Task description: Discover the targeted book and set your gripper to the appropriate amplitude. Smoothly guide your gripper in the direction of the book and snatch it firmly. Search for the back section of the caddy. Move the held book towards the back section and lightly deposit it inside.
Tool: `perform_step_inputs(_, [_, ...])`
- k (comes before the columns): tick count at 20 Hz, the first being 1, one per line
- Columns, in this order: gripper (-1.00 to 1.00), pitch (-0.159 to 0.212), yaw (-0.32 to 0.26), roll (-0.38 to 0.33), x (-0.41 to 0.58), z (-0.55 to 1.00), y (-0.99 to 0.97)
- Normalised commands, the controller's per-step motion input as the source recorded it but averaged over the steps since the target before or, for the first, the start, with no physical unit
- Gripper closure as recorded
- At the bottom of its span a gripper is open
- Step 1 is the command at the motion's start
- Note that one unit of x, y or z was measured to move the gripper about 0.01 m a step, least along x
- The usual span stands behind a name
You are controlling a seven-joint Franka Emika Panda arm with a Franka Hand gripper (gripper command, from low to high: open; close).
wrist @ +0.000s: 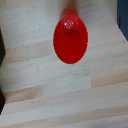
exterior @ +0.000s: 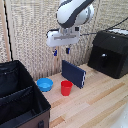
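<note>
The dark navy book (exterior: 73, 74) is standing on edge and has straight sides (exterior: 84, 79). It will therefore hang flat and closed when I pick it up by its upper edge.
The dark navy book (exterior: 74, 73) stands on edge on the wooden table, leaning slightly, just behind the red cup (exterior: 66, 88). My gripper (exterior: 61, 51) hangs in the air above and a little toward the exterior view's left of the book, open, with nothing between its blue-tipped fingers (exterior: 67, 50). The black caddy (exterior: 36, 95) fills the lower left of the exterior view. A divider (exterior: 20, 92) splits it, and its farther compartment (exterior: 12, 75) looks empty. The wrist view looks straight down on the red cup (wrist: 70, 40) and shows the dark fingertips at its left edge. A dark strip (wrist: 123, 15) at the corner may be the book.
A blue bowl (exterior: 45, 84) sits between the caddy and the red cup. A black box-like machine (exterior: 110, 52) stands at the exterior view's right, behind the book. A slatted wall closes off the back of the table.
</note>
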Motion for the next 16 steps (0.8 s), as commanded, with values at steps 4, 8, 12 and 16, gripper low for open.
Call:
perform_step_inputs(4, [-1.00, 0.004, 0.101, 0.009, 0.148, -0.18, -0.63])
perform_step_inputs(8, [-1.00, 0.000, 0.104, 0.000, 0.151, -0.18, -0.65])
perform_step_inputs(12, [-1.00, 0.000, 0.118, 0.000, 0.169, -0.16, -0.63])
perform_step_inputs(16, [-1.00, 0.010, 0.093, 0.000, 0.085, -0.16, -0.54])
